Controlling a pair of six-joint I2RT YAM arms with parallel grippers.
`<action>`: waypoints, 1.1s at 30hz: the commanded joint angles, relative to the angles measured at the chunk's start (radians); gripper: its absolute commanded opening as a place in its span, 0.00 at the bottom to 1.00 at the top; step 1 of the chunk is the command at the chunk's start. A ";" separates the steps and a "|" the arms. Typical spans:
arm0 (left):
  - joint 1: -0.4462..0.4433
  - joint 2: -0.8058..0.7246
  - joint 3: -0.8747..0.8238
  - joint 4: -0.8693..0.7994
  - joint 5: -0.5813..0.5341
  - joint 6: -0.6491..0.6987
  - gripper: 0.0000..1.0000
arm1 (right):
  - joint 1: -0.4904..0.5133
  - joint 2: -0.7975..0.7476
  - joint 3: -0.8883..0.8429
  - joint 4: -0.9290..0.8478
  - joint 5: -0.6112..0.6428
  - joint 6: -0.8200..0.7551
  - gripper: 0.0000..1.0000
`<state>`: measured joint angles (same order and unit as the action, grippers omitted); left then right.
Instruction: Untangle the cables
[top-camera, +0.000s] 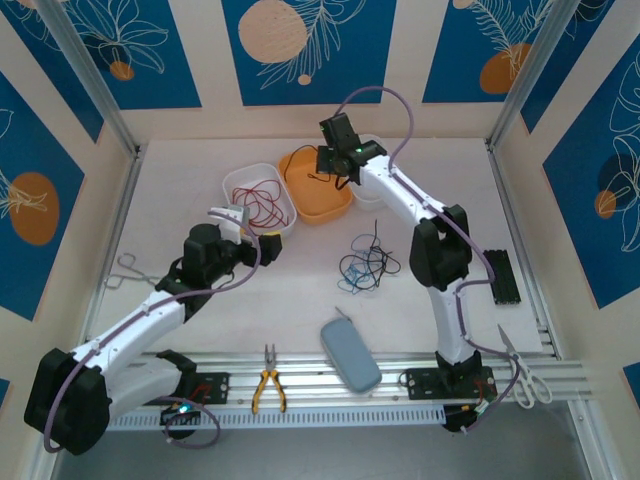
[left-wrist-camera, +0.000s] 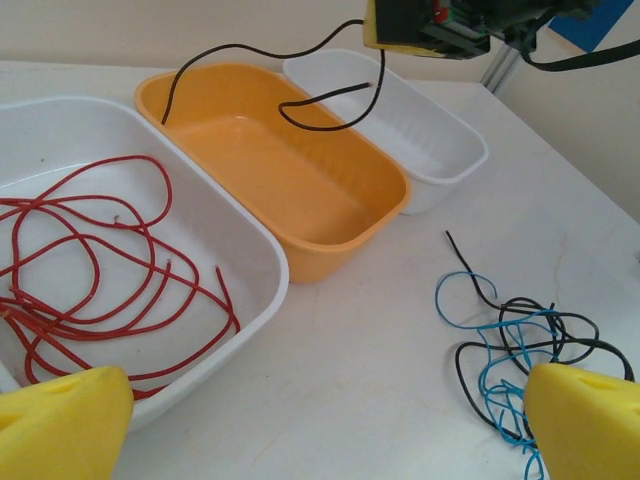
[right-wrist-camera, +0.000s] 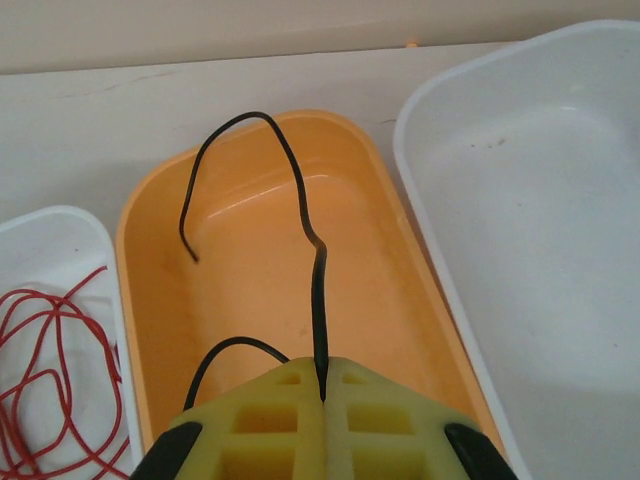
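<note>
I should keep lowering my right gripper, with both loose ends of the black cable over the orange tub, until the cable touches the tub's bottom, then let go.
My right gripper is shut on a black cable and holds it above the orange tub. The cable's loose ends loop over that tub. Red cables lie coiled in the white tub to the left. A tangle of black and light blue cables rests on the table. My left gripper is open and holds nothing, high over the table between the white tub and the tangle.
A second white tub, with nothing in it, stands right of the orange one. Near the front edge lie yellow pliers, a grey case and scissors. Forceps lie at the left and a black block at the right.
</note>
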<state>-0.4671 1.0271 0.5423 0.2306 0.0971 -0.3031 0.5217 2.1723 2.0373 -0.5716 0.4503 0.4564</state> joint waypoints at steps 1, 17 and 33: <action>-0.004 -0.019 -0.009 -0.010 -0.032 0.030 1.00 | 0.012 0.065 0.066 -0.032 0.042 -0.042 0.00; -0.002 -0.023 -0.018 -0.022 -0.045 0.035 1.00 | 0.009 0.153 0.064 -0.125 0.049 -0.024 0.00; -0.003 -0.017 -0.018 -0.025 -0.022 0.019 1.00 | 0.021 0.037 -0.131 -0.052 0.077 0.013 0.03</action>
<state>-0.4671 1.0218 0.5335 0.2153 0.0692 -0.2806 0.5312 2.2555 1.9095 -0.6453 0.5243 0.4652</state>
